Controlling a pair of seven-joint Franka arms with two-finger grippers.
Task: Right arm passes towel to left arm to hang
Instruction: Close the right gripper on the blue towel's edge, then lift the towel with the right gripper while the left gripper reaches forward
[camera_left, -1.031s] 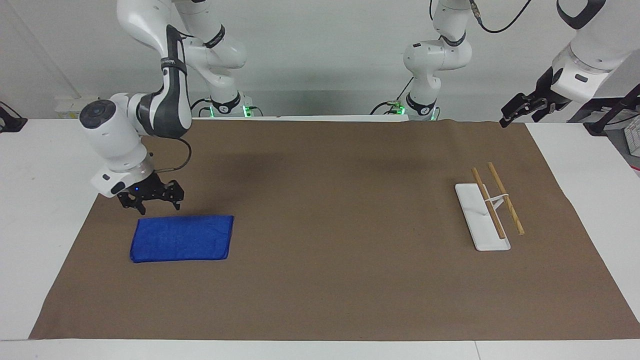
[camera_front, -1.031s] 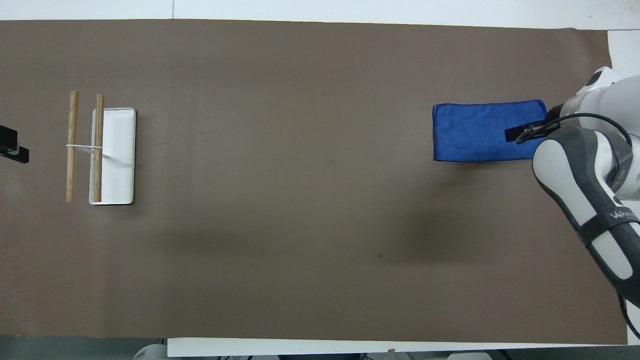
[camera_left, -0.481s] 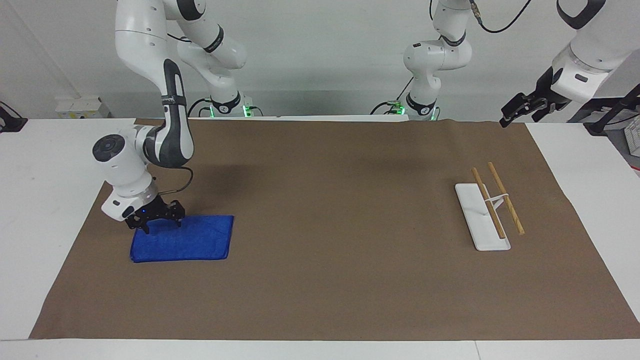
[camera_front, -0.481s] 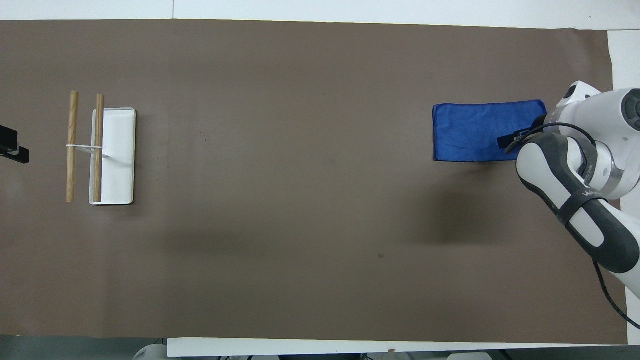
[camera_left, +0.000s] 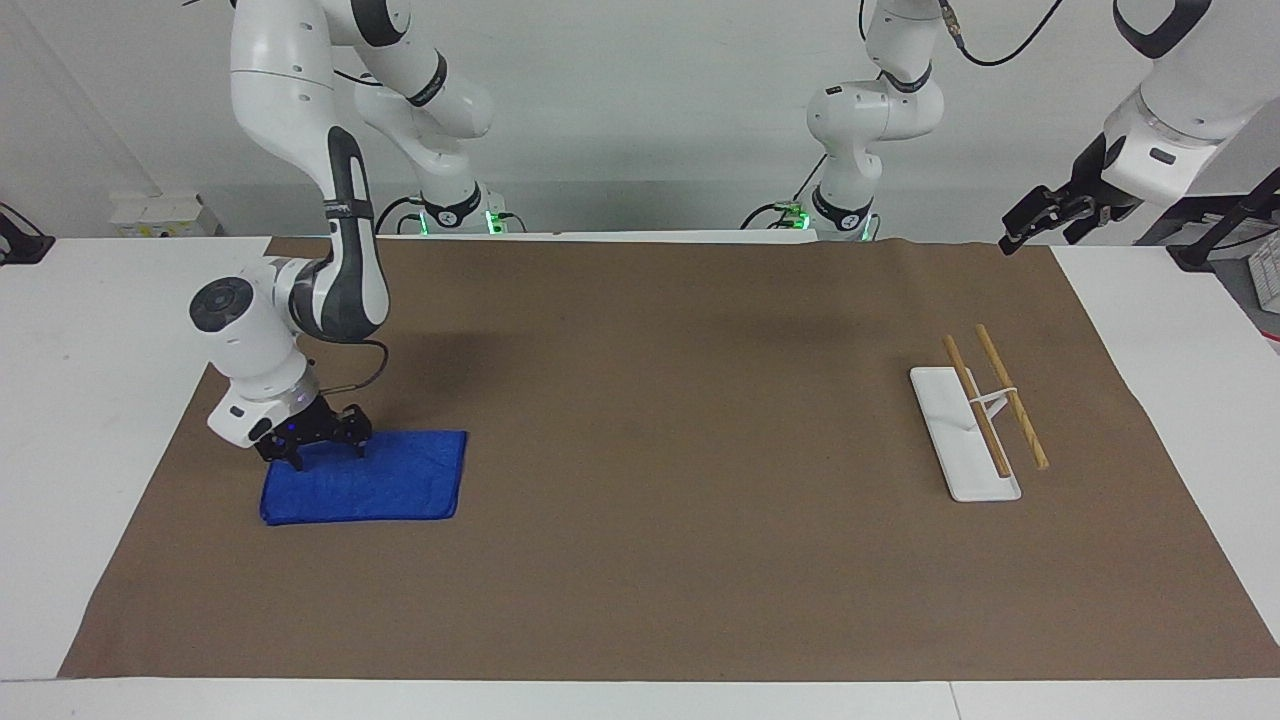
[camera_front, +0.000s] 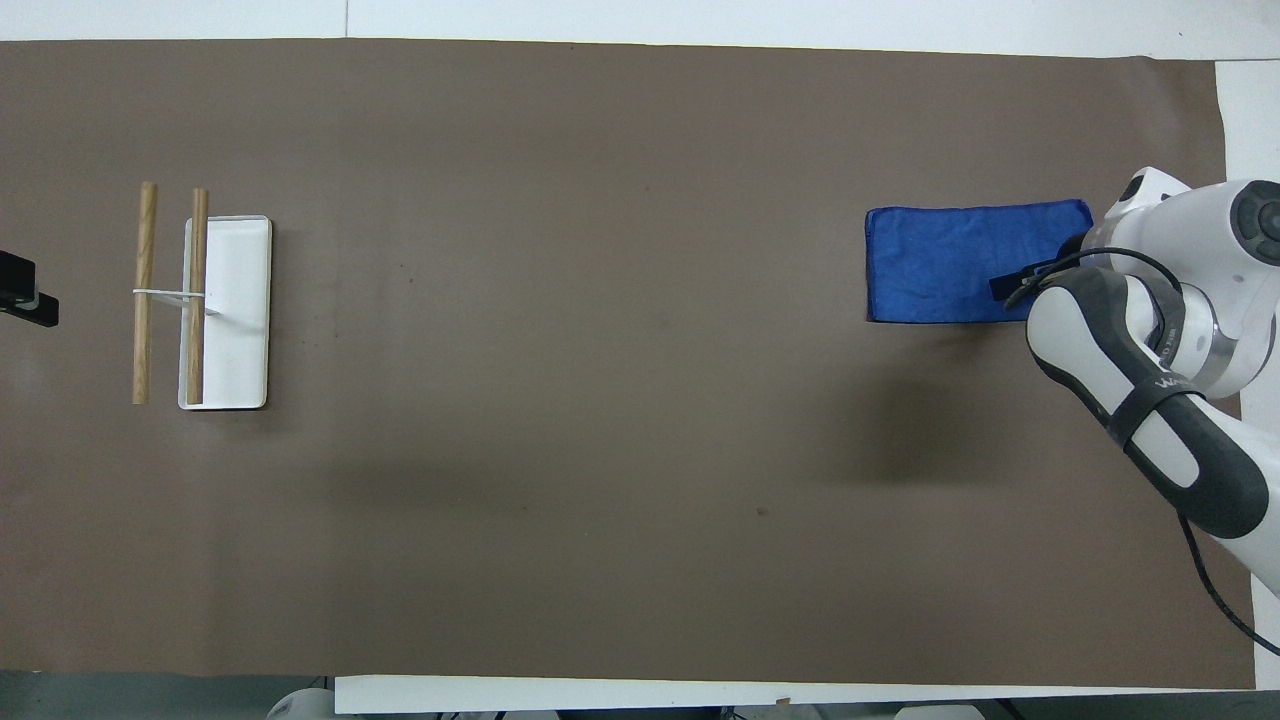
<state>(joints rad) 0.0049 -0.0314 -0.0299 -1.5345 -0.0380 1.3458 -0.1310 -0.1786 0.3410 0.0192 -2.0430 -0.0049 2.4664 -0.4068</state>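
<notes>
When I lift and carry the blue towel (camera_front: 933, 266), it should gather into folds and droop from the grip: its thin edge (camera_front: 978, 208) lies slightly wavy.
The blue towel (camera_left: 385, 485) lies flat on the brown mat at the right arm's end of the table; it also shows in the overhead view (camera_front: 940, 265). My right gripper (camera_left: 326, 452), with its blue light, is down at the towel's edge nearer the robots, at the outer end. It is open, with its fingertips (camera_left: 295, 461) spread and resting on the cloth. In the overhead view the right arm covers most of the right gripper (camera_front: 1012, 286). My left gripper (camera_left: 1035, 215) waits raised off the mat's corner at the left arm's end, and only its tip (camera_front: 25, 300) shows from overhead.
A white rack base (camera_left: 945, 420) with two wooden bars (camera_left: 1010, 395) stands on the mat toward the left arm's end; it also shows in the overhead view (camera_front: 235, 310). The brown mat (camera_left: 660, 450) covers most of the white table.
My right gripper has come down from above the towel onto the towel's edge nearer the robots. The towel, rack and left arm have not moved.
</notes>
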